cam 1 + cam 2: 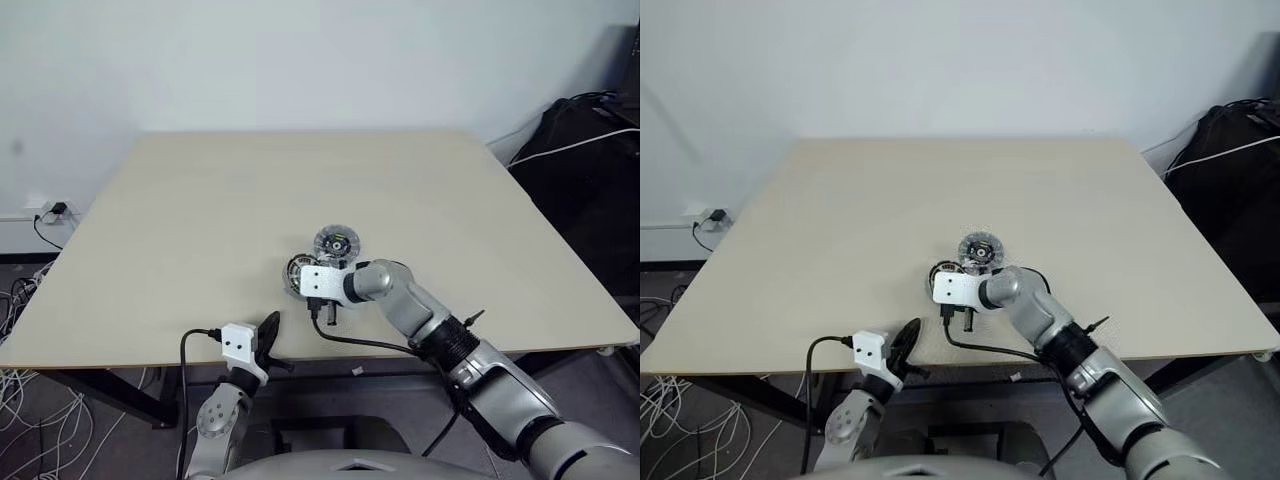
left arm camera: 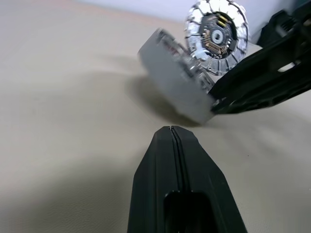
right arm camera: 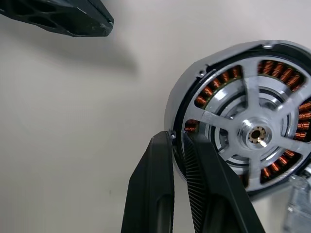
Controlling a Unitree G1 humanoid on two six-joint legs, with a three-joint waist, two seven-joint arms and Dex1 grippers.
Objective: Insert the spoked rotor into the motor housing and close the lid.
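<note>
My right gripper is holding the housing (image 2: 174,77) at a tilt with the lid beyond it, so next I pull the housing back, lay it flat and then swing the lid over.
The motor housing (image 3: 194,82) is held tilted off the table with the spoked rotor (image 3: 256,134) seated inside it, ringed by copper windings. My right gripper (image 3: 177,137) is shut on the housing's near rim, one finger outside the wall and one over the windings. In the eye views the housing (image 1: 295,270) peeks out beside the right wrist. The lid (image 1: 337,243) sits just beyond it, its dark-centred face with the ribbed rim showing. My left gripper (image 1: 268,332) hovers shut and empty at the table's front edge, pointing toward the housing.
The beige table (image 1: 200,220) is bare apart from these parts. A black bag (image 1: 590,150) with a white cable stands off the right side. Cables lie on the floor and a socket sits on the wall at the left.
</note>
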